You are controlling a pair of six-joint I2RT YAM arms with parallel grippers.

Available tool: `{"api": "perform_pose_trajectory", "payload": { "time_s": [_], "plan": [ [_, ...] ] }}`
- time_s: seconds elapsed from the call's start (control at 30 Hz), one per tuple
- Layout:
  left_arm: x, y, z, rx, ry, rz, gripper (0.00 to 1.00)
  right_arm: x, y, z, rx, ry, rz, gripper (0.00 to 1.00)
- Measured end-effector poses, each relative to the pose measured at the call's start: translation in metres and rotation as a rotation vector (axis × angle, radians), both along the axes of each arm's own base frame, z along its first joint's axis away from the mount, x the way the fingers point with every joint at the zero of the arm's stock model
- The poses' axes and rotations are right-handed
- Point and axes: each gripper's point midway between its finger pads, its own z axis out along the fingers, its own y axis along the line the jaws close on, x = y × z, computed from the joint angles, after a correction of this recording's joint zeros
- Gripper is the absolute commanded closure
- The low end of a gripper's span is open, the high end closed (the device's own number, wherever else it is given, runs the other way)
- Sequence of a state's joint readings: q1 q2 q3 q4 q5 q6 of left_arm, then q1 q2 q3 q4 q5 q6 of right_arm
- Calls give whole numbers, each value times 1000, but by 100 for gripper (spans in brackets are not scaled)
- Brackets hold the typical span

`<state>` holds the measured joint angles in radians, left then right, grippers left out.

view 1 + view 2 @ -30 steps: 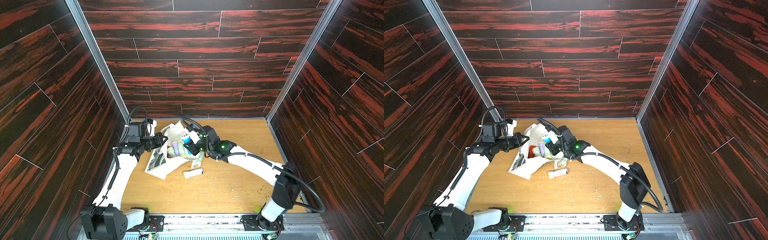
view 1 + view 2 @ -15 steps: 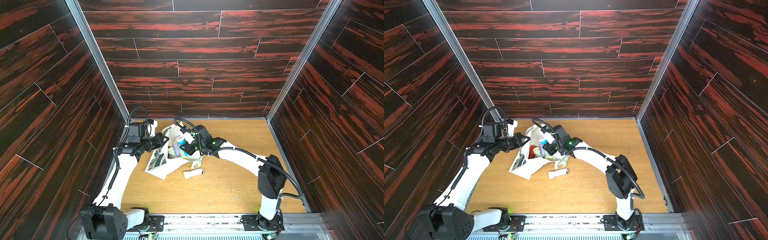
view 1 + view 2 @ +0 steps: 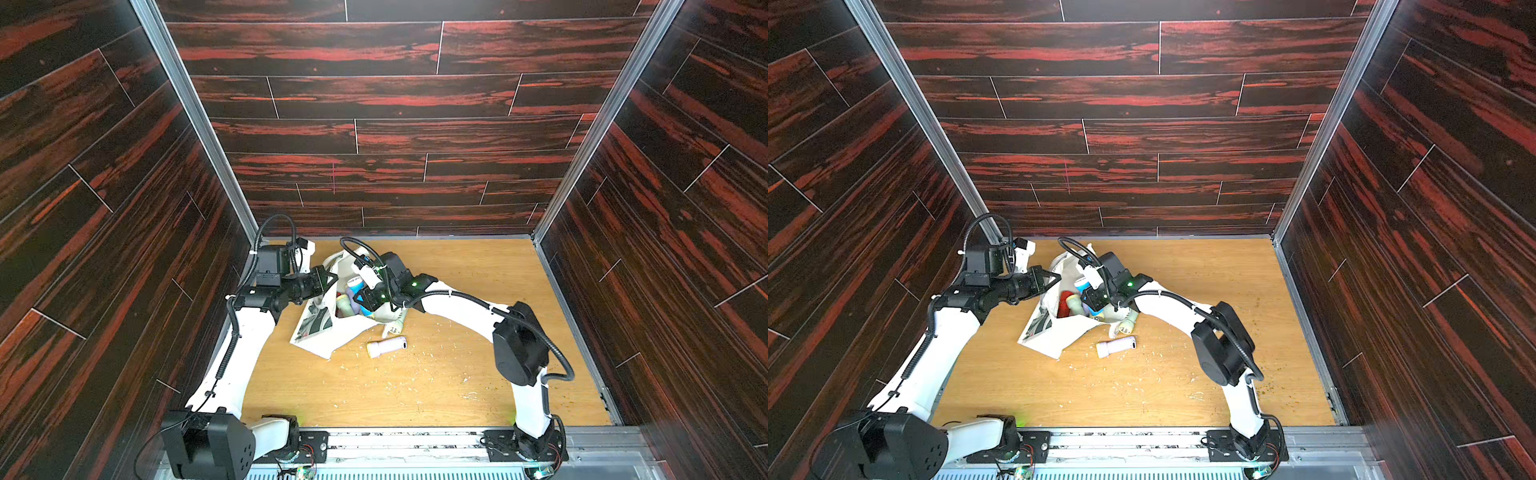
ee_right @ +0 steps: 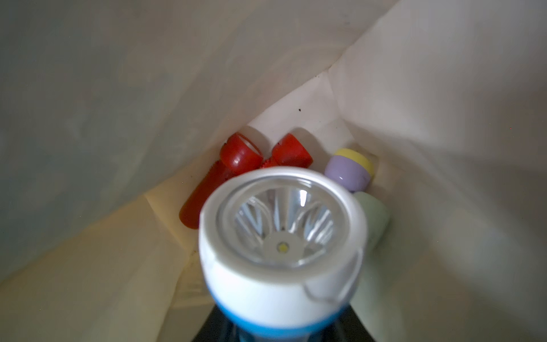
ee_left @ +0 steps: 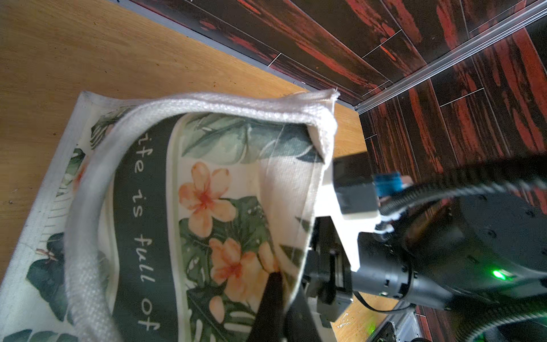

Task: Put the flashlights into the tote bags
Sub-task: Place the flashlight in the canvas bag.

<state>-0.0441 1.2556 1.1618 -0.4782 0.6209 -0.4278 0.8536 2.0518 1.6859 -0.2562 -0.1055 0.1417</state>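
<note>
My right gripper should keep going down, since the blue flashlight's white head (image 4: 283,228) is clear of the tote bag's sides, and release it beside the pale green flashlight (image 4: 373,217).
The off-white tote bag (image 3: 318,332) (image 3: 1054,334) lies at the table's left with its mouth held up. My left gripper (image 3: 328,282) (image 5: 278,284) is shut on the rim of its flower-printed side (image 5: 207,183). My right gripper (image 3: 368,297) (image 4: 281,333) reaches inside the bag, shut on a blue flashlight with a white head (image 4: 281,237). Deeper in the bag lie two red flashlights (image 4: 241,157), a lavender one (image 4: 350,168) and a pale green one (image 4: 373,216). A lavender flashlight (image 3: 386,346) (image 3: 1116,346) lies on the table outside the bag. A cream one (image 3: 395,326) lies by the bag's mouth.
The wooden table (image 3: 457,374) is boxed in by dark red panel walls, with a metal rail (image 3: 415,436) along the front. The bag sits close to the left wall. Small pale crumbs (image 3: 415,361) are scattered on the wood.
My right gripper has pushed farther into the bag with the blue flashlight, and that arm's elbow has swung left. The left arm holds still.
</note>
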Motion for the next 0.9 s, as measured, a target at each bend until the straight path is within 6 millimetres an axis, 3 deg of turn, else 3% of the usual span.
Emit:
{"api": "perform_pose_trajectory", "payload": {
  "time_s": [0.9],
  "plan": [
    [0,1,0,0,2,5,100,-6,22,-33,68,401,-281,100]
  ]
}}
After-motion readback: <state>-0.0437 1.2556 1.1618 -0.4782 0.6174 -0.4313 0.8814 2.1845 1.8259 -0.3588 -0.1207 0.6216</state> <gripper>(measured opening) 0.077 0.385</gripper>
